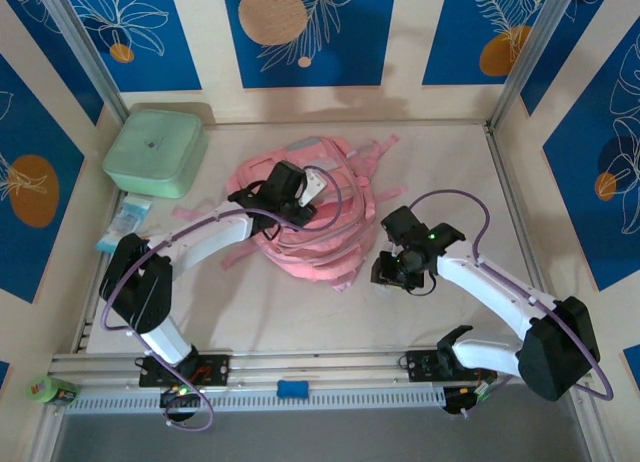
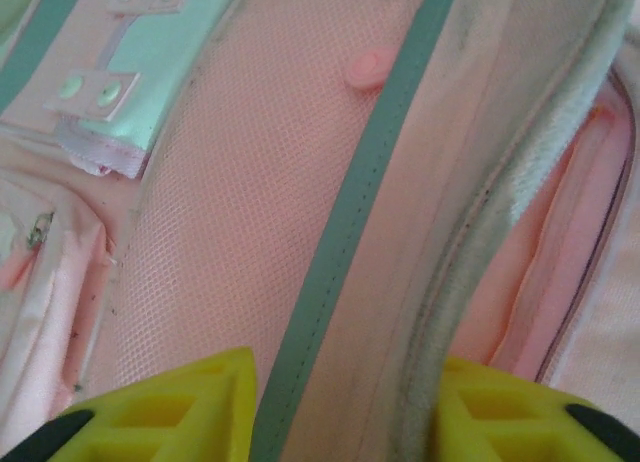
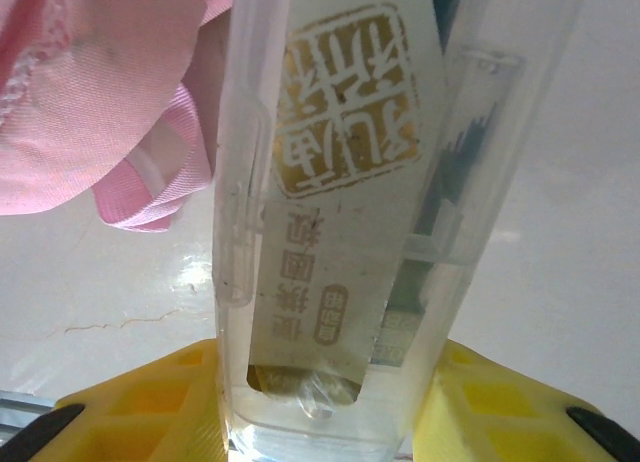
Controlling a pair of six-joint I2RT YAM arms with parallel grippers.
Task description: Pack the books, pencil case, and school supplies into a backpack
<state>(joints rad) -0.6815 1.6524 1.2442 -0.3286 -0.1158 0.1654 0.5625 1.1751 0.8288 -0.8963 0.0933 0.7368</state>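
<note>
The flap's grey zip edge (image 2: 482, 212) is hanging next to the backpack's opening (image 2: 550, 257), so my left gripper should keep that edge back while my right gripper lifts the clear case in.
The pink backpack (image 1: 318, 244) lies crumpled in the middle of the table. My left gripper (image 1: 303, 194) is pressed down onto it. In the left wrist view its yellow fingers (image 2: 170, 407) stand apart, open, on either side of a strip of pink fabric (image 2: 250, 212) with a green trim band and a grey zip edge (image 2: 345, 422). Just right of the backpack, low over the table, my right gripper (image 1: 396, 272) is shut on the school supplies (image 3: 340, 212), a clear plastic case with a gold-printed label. The case stands upright between the fingers (image 3: 325, 422). Pink backpack straps (image 3: 110, 112) lie close on its left.
A mint-green lidded box (image 1: 155, 152) sits at the back left, with pale blue packets (image 1: 124, 226) in front of it. A small blue item (image 1: 292, 389) and a green roll (image 1: 46, 389) rest on the front rail. Walls close in the left, back and right.
</note>
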